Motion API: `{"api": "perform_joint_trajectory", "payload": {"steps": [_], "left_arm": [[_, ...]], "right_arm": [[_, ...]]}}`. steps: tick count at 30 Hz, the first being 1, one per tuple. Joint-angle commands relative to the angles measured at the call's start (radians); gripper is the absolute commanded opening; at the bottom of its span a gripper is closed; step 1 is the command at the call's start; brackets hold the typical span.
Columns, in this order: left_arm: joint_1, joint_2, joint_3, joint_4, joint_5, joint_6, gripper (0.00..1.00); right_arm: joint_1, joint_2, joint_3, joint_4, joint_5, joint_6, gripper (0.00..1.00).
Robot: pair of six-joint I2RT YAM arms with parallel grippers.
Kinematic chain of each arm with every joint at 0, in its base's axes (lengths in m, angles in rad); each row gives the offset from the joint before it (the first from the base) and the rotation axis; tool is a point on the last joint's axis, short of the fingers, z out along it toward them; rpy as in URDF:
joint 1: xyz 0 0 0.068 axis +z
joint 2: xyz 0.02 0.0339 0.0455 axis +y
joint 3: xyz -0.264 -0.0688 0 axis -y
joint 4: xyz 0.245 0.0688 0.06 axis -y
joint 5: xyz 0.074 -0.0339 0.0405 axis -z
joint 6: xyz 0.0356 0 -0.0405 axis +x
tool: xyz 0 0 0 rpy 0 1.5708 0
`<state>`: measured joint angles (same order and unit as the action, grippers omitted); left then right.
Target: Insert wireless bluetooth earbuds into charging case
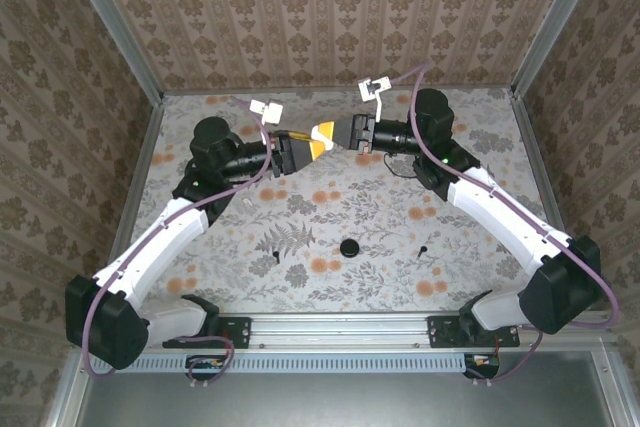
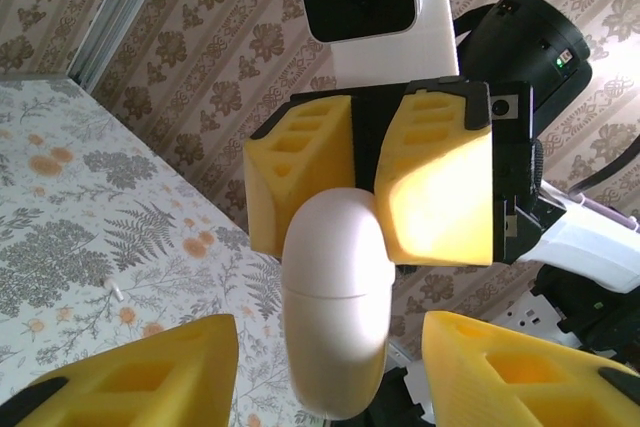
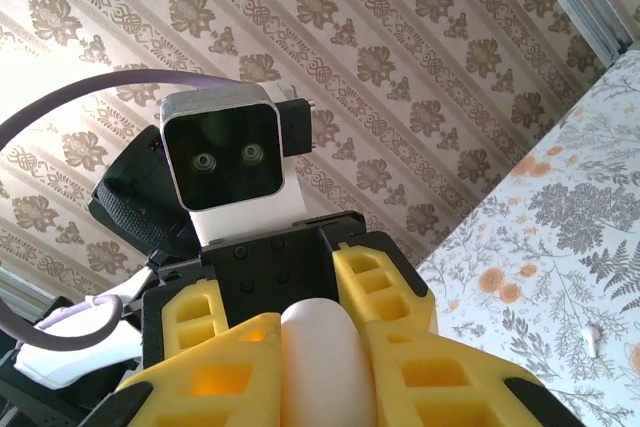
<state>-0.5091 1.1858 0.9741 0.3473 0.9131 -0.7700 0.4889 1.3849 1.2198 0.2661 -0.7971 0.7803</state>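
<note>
The charging case fills my right gripper, so next my left gripper takes the case's loose end (image 2: 337,372) to free my right gripper to reach for the white earbud (image 3: 591,339).
The white, pebble-shaped charging case (image 2: 335,297) hangs in the air at the back centre of the table, lid closed along its seam. My right gripper (image 3: 320,332) is shut on it, its yellow fingers (image 2: 440,187) pressed on both sides of the case (image 3: 320,367). My left gripper (image 2: 328,332) faces it from the other side, open, with its fingers on either side of the case's free end and a gap on each side. From above, both grippers meet at the case (image 1: 326,131). A tiny black earbud (image 1: 424,248) lies on the table in front; a rounder black piece (image 1: 349,247) lies left of it.
The floral table (image 1: 330,197) is boxed in by patterned walls and metal posts. A small white piece (image 2: 115,292) lies on the cloth below the grippers, also seen from the right wrist (image 3: 592,337). Both arm bases sit on the rail (image 1: 340,327) at the near edge.
</note>
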Motion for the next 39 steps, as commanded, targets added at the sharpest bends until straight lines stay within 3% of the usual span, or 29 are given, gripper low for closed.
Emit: {"api": "perform_joint_trajectory", "payload": {"steps": [1, 5, 8, 14, 24, 32, 35, 39], "left_arm": [[0.000, 0.009, 0.010, 0.040, 0.025, -0.010, 0.37], [0.000, 0.007, 0.018, -0.003, 0.024, 0.029, 0.09], [0.001, -0.004, 0.025, -0.058, 0.023, 0.080, 0.00], [0.010, -0.033, 0.048, -0.126, 0.066, 0.176, 0.00], [0.033, -0.063, 0.037, -0.146, 0.103, 0.245, 0.00], [0.085, -0.115, -0.006, -0.172, 0.060, 0.315, 0.00], [0.126, -0.156, -0.019, -0.264, 0.042, 0.381, 0.00], [0.182, -0.248, -0.042, -0.391, -0.026, 0.466, 0.00]], "right_arm": [[0.007, -0.016, -0.001, 0.041, -0.014, -0.021, 0.09], [0.007, -0.014, 0.001, 0.035, -0.013, -0.017, 0.11], [0.004, -0.015, 0.006, 0.002, 0.011, -0.018, 0.21], [-0.028, -0.001, 0.014, -0.082, 0.025, -0.031, 0.34], [-0.065, 0.028, 0.009, -0.112, 0.013, -0.001, 0.40], [-0.072, 0.014, 0.002, -0.134, 0.038, 0.008, 0.43], [-0.077, -0.019, 0.002, -0.183, 0.079, 0.000, 0.45], [-0.072, 0.000, 0.041, -0.377, 0.212, -0.055, 0.45]]}}
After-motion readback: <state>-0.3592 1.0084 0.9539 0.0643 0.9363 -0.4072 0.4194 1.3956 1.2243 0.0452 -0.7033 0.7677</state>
